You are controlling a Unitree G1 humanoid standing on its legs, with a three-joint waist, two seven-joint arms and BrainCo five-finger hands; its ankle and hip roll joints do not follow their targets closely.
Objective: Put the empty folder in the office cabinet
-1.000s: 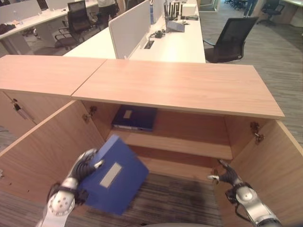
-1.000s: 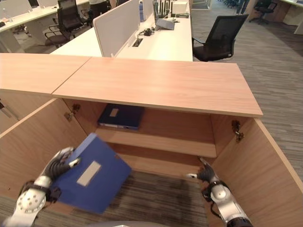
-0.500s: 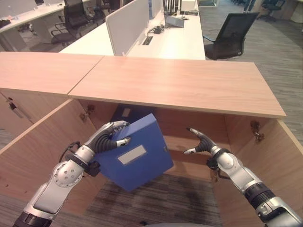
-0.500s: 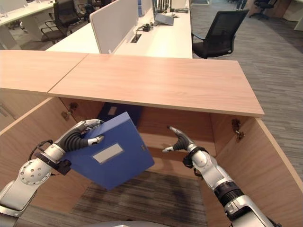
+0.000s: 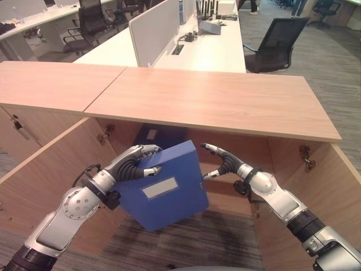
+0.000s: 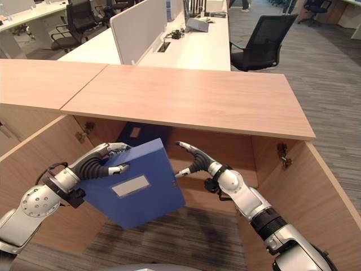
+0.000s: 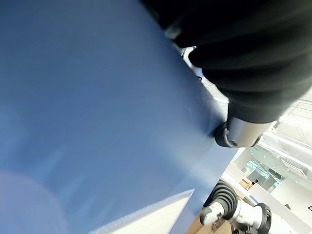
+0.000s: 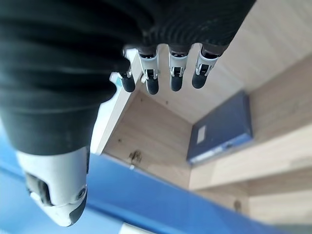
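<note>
The folder will stay flat and closed while I carry it with my right gripper, since the blue folder's lower edge is hanging straight and shut.
A blue folder with a white label hangs tilted in front of the open office cabinet, at the height of its shelf. My left hand is shut on the folder's upper left edge, fingers curled over the top; up close the cover shows as blue folder. My right hand is open, fingers and thumb spread right beside the folder's upper right edge; I cannot tell if it touches. Its straight fingers point into the cabinet.
A second, darker blue folder lies flat on the upper shelf, behind the held one. Both cabinet doors stand open: left door, right door. Beyond the cabinet top are white desks and a black office chair.
The left hand has moved the folder to the right and a little up, to the cabinet opening. The right hand has risen and moved left, up to the folder's right edge.
</note>
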